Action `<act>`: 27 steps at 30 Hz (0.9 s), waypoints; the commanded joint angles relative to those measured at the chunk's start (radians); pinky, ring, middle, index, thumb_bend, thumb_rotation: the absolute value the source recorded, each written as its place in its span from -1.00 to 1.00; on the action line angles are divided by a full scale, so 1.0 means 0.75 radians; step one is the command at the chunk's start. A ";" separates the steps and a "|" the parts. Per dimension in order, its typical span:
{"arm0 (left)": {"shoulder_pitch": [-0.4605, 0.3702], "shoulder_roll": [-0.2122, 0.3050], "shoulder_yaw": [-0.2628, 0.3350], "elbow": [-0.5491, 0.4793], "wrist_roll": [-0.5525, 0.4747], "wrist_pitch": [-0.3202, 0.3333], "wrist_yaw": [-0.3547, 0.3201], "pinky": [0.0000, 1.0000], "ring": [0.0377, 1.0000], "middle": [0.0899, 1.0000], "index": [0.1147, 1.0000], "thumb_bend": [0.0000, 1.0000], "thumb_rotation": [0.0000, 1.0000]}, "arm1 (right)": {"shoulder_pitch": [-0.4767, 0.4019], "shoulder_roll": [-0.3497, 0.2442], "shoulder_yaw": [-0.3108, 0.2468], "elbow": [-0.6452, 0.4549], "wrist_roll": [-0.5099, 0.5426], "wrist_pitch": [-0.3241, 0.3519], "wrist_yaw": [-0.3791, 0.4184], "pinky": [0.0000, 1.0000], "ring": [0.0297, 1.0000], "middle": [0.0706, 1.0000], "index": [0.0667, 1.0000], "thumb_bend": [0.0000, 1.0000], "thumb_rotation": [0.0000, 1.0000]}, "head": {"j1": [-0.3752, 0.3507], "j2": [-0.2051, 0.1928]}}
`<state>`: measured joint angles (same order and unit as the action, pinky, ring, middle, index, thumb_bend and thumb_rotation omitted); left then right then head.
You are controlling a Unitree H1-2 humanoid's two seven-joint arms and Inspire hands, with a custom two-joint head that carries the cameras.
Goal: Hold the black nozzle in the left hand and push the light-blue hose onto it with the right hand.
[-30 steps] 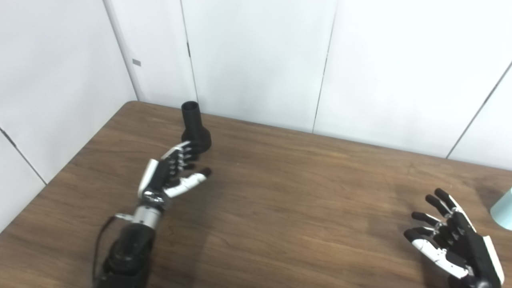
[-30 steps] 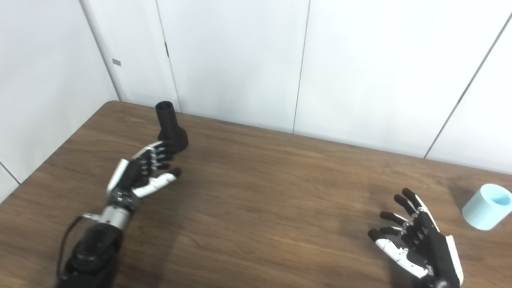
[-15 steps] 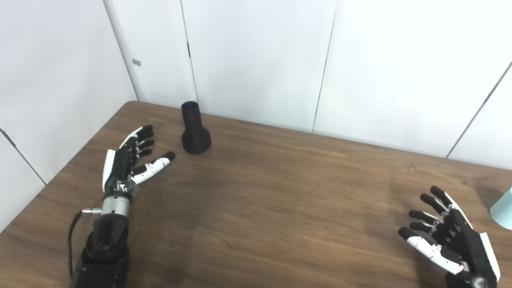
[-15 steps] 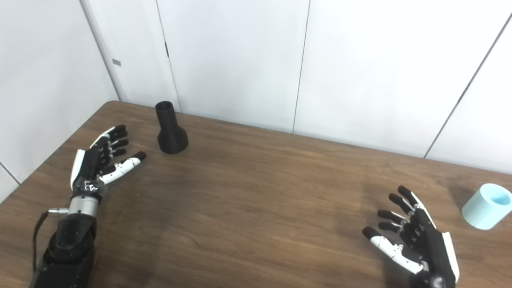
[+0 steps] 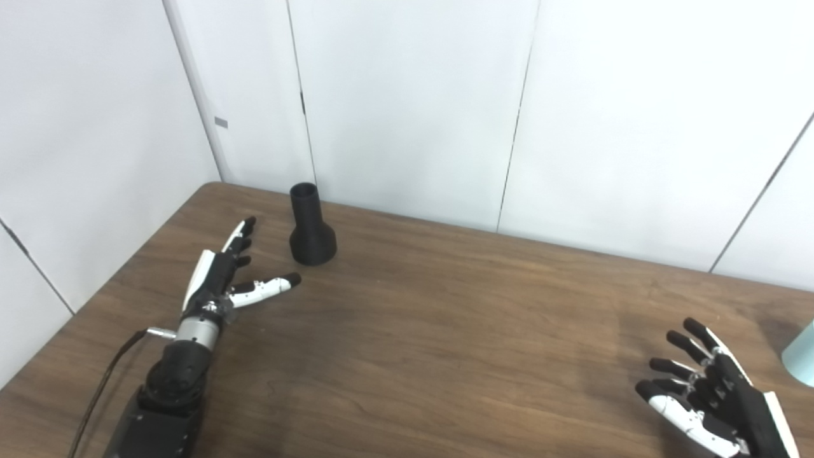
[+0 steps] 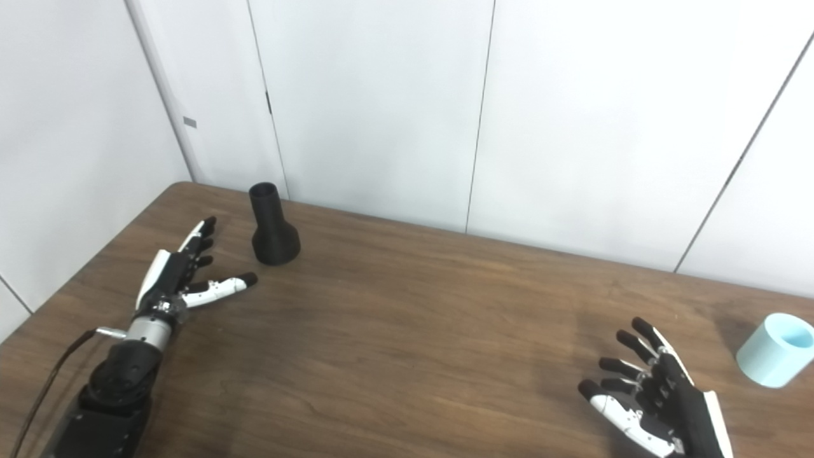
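Observation:
The light-blue hose (image 5: 801,355) will slide down to the flared base when I push it on, because the black nozzle's narrow neck (image 5: 306,207) gets wider into that base.
The black nozzle (image 5: 311,227) stands upright on its flared base near the table's far left corner, narrow neck up. My left hand (image 5: 227,275) lies open on its near left side, fingers stretched toward it and thumb pointing right, a short gap away from the base. The light-blue hose piece (image 6: 776,349), a short hollow cylinder, sits on the table at the right edge of the picture. Open with fingers spread, my right hand (image 6: 654,402) hovers low at the front right, to the left of the hose and apart from it.
The brown wooden table (image 5: 445,331) meets white wall panels (image 5: 407,108) close behind the nozzle. The table's left edge runs diagonally just left of my left arm. A cable hangs from the left wrist.
The camera has tilted up a little, so everything sits lower in the picture. My left hand has turned more edge-on and shifted slightly right, toward the nozzle. The right hand has barely moved.

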<state>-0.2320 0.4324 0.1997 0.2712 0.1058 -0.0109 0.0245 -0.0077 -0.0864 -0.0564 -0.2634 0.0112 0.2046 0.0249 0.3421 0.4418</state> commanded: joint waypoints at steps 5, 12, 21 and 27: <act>-0.151 0.038 -0.065 0.042 0.087 0.047 0.021 0.94 1.00 1.00 0.96 0.94 -0.37 | -0.026 0.004 0.003 -0.048 0.007 -0.010 0.000 0.14 0.33 0.63 0.72 0.01 -1.00 | -0.009 0.007; -0.255 0.023 -0.095 0.203 0.098 0.023 0.044 0.88 0.99 1.00 0.97 0.90 -0.37 | -0.033 -0.015 0.008 -0.025 0.013 -0.064 0.025 0.08 0.39 0.69 0.79 -0.12 -1.00 | -0.018 0.002; -0.348 0.012 -0.120 0.383 0.102 0.031 0.091 0.93 1.00 1.00 1.00 0.93 -0.30 | -0.024 -0.006 -0.001 -0.049 0.018 -0.037 0.017 0.10 0.41 0.71 0.82 -0.11 -1.00 | -0.032 0.008; -0.381 0.020 -0.147 0.441 0.115 0.013 0.114 0.92 1.00 1.00 1.00 0.96 -0.25 | -0.017 -0.008 -0.001 -0.061 0.012 -0.026 0.015 0.14 0.40 0.72 0.82 -0.10 -1.00 | -0.035 0.011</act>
<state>-0.4881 0.4312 0.0955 0.5938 0.1787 -0.0076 0.1083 -0.0056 -0.0886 -0.0520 -0.2704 0.0150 0.2008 0.0382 0.3145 0.4495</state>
